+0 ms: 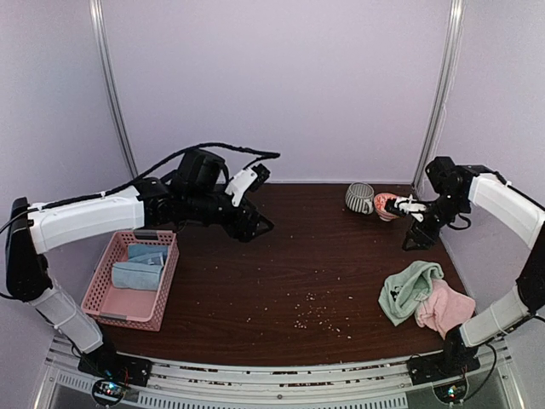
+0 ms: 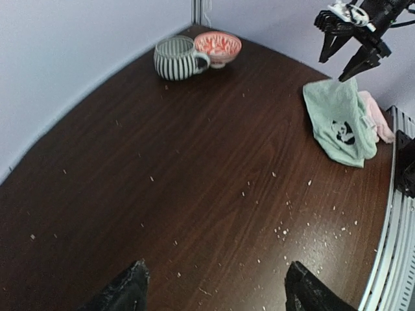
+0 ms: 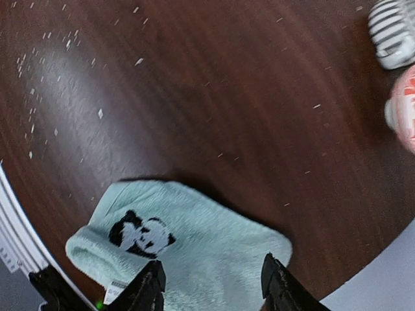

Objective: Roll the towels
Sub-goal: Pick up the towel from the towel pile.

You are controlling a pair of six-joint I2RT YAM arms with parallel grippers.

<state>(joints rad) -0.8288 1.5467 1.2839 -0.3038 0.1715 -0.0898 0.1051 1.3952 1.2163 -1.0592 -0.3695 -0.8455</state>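
Observation:
The mint towel lies crumpled [image 1: 407,291] against the pink towel, a long way from my left gripper, so my right gripper should pull it onto the open wood [image 1: 328,277] before the rolling.
Two towels lie crumpled together at the near right of the table: a mint green one [image 1: 409,288] with a panda print [image 3: 141,234] and a pink one [image 1: 445,308] partly tucked beneath its right side. My right gripper [image 1: 417,241] hangs behind and well above the mint towel [image 3: 194,249], open, its fingertips [image 3: 148,290] clear of the cloth. Over the middle back of the table my left gripper [image 1: 258,227] is open too, and its fingertips [image 2: 128,290] frame only bare wood. The left wrist view takes in both towels [image 2: 337,120] and the right gripper [image 2: 350,48].
A striped mug [image 1: 359,198] and a red-patterned bowl [image 1: 385,207] stand at the back right corner, close behind my right wrist. At the near left sits a pink basket [image 1: 102,281] holding pale blue cloths [image 1: 139,271]. Crumbs dot the wood table [image 1: 315,315].

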